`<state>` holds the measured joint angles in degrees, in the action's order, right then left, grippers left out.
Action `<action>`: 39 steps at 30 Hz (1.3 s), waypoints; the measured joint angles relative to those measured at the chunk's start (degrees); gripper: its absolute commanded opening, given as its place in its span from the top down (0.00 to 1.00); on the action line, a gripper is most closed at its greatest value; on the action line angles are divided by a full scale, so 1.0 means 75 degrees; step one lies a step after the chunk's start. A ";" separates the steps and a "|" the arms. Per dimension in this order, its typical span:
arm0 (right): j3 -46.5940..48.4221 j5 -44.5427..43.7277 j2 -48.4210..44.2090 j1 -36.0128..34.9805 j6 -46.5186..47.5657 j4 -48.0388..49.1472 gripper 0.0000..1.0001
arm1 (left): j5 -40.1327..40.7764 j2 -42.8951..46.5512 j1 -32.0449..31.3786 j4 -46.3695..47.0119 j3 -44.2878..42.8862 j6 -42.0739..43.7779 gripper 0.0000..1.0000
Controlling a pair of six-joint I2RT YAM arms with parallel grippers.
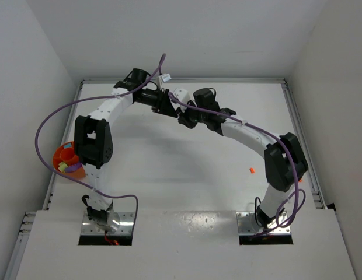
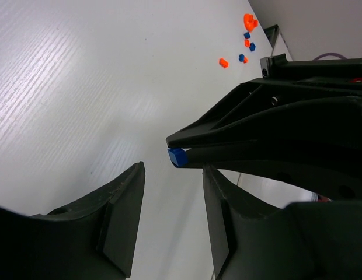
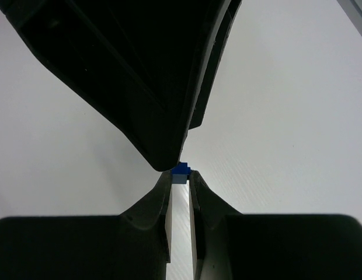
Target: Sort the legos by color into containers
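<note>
Next, my left gripper backs off and lines up again before it closes, because the blue brick in my right gripper (image 2: 177,157) is just past my left gripper's open fingers.
My right gripper (image 3: 181,174) is shut on a tiny blue brick (image 3: 181,170), pinched at its fingertips. The brick also shows in the left wrist view (image 2: 177,157), just above the gap of my left gripper (image 2: 173,170), which is open and empty with one finger on each side below the brick. In the top view both grippers meet at the far middle of the table, left (image 1: 171,109) and right (image 1: 182,118); the brick is hidden there. The orange bowl (image 1: 59,156) sits at the left edge, holding lime and purple bricks (image 1: 65,167).
A loose orange brick (image 1: 251,170) lies on the table at the right. The left wrist view shows several small orange (image 2: 223,62) and blue (image 2: 251,46) bricks far off near the table's edge rail. White walls enclose the table.
</note>
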<state>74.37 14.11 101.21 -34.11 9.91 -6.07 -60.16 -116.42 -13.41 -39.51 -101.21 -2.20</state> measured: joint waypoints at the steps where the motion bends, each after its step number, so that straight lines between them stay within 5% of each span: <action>1: 0.0003 -0.0003 0.0000 -0.0006 0.0000 -0.0003 1.00 | 0.0000 0.0000 0.0000 0.0000 0.0000 0.0000 0.50; 12: 0.0175 0.0079 0.0047 -0.0131 0.0064 -0.0006 1.00 | 0.0003 0.0000 0.0000 0.0006 -0.0044 -0.0003 0.50; 26: 0.0335 -0.0227 0.0318 -0.0181 0.0082 0.0009 1.00 | 0.0032 -0.0117 0.0006 -0.0889 -0.0315 0.0903 0.64; 35: 0.0332 -0.0568 0.0341 -0.0221 0.0029 0.0618 1.00 | -0.0003 -0.0356 0.0035 -0.1597 -0.0315 0.1282 0.58; 39: 0.0318 -0.0519 0.0341 -0.0221 0.0015 0.0653 1.00 | -0.0157 -0.0382 0.0070 -0.1690 -0.0312 0.1445 0.43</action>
<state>76.75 10.22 103.77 -35.77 10.02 -1.17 -61.34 -119.28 -12.88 -52.18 -103.55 8.64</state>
